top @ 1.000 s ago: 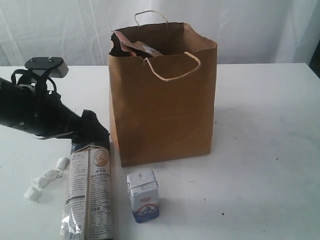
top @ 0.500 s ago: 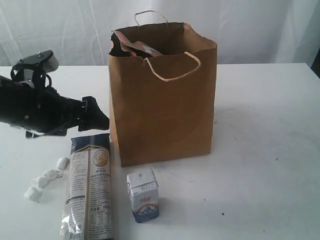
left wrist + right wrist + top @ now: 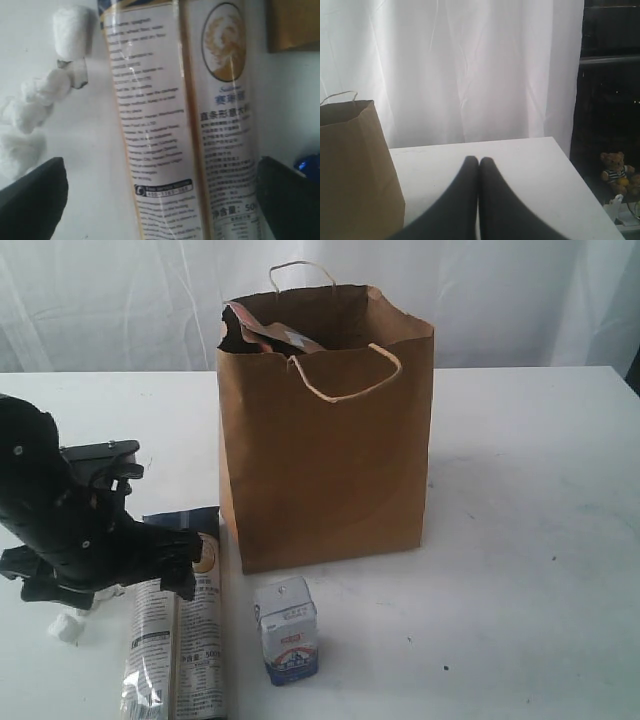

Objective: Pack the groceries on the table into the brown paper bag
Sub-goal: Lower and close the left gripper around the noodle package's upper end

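Observation:
My left gripper is straddling the noodle packet's printed middle [image 3: 170, 192]. It should move over toward the navy end [image 3: 198, 520] before it closes, so it can lift the packet upright for the bag.
The brown paper bag [image 3: 330, 470] stands upright at the middle of the table [image 3: 530, 540], with an orange-labelled brown pouch [image 3: 262, 332] poking out of its top. In front of the bag lie the long noodle packet [image 3: 180, 650] and the small white-blue carton [image 3: 287, 632]. My left gripper [image 3: 150, 580] hangs open low over the packet's upper part. Its fingers [image 3: 30, 200] straddle the noodle packet [image 3: 180, 125] without touching it. White wrapped sweets [image 3: 40, 95] lie beside the packet, mostly hidden under the arm in the exterior view. My right gripper [image 3: 479, 162] is shut and empty. Jars and juice bottle are out of view.
White curtains hang behind the table. The bag [image 3: 350, 160] stands off to one side of the right gripper, with bare tabletop [image 3: 530, 160] beyond it. The table edge drops off near a teddy bear [image 3: 616, 172] lying below. The carton's blue corner [image 3: 307, 162] shows by one left finger.
The left arm has swung back from beside the bag and come down over the top of the noodle packet, now pointing downward and covering most of the sweets. Nothing else moved.

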`<state>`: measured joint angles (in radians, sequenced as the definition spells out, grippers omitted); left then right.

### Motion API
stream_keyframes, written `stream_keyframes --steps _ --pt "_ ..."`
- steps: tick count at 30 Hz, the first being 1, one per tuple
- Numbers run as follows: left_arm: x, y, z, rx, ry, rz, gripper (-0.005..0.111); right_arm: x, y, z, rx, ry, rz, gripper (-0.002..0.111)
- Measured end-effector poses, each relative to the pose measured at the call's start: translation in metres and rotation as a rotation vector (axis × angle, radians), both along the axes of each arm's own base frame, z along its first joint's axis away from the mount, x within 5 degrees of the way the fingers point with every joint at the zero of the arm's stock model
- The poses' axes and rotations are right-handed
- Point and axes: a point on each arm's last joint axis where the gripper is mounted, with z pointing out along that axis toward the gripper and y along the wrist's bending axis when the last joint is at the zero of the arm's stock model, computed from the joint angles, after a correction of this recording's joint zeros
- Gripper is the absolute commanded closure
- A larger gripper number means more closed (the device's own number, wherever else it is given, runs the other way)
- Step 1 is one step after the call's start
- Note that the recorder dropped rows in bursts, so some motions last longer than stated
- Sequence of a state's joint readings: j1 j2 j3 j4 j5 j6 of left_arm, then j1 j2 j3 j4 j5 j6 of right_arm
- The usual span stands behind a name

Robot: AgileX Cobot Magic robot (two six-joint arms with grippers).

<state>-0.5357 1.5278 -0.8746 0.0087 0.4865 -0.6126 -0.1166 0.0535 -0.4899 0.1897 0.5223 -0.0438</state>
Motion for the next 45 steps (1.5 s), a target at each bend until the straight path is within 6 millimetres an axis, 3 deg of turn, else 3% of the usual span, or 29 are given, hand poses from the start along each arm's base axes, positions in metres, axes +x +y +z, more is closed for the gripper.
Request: stream_keyframes --steps 6,12,18,45 --pt "0.001 -0.011 0.003 -0.063 -0.058 0.041 0.002 0.000 0.009 -0.003 0.106 0.035 0.093 0.108" --pt "0.010 -0.015 -0.001 -0.085 -0.119 0.062 0.002 -0.002 0.017 -0.010 0.084 0.117 0.179 0.108" --pt "0.018 -0.012 -0.029 0.021 -0.071 0.093 0.002 -0.002 0.017 -0.010 0.082 0.117 0.184 0.108" --pt "0.021 -0.026 -0.042 0.006 -0.107 0.056 0.002 -0.002 0.019 -0.010 0.113 0.116 0.207 0.108"
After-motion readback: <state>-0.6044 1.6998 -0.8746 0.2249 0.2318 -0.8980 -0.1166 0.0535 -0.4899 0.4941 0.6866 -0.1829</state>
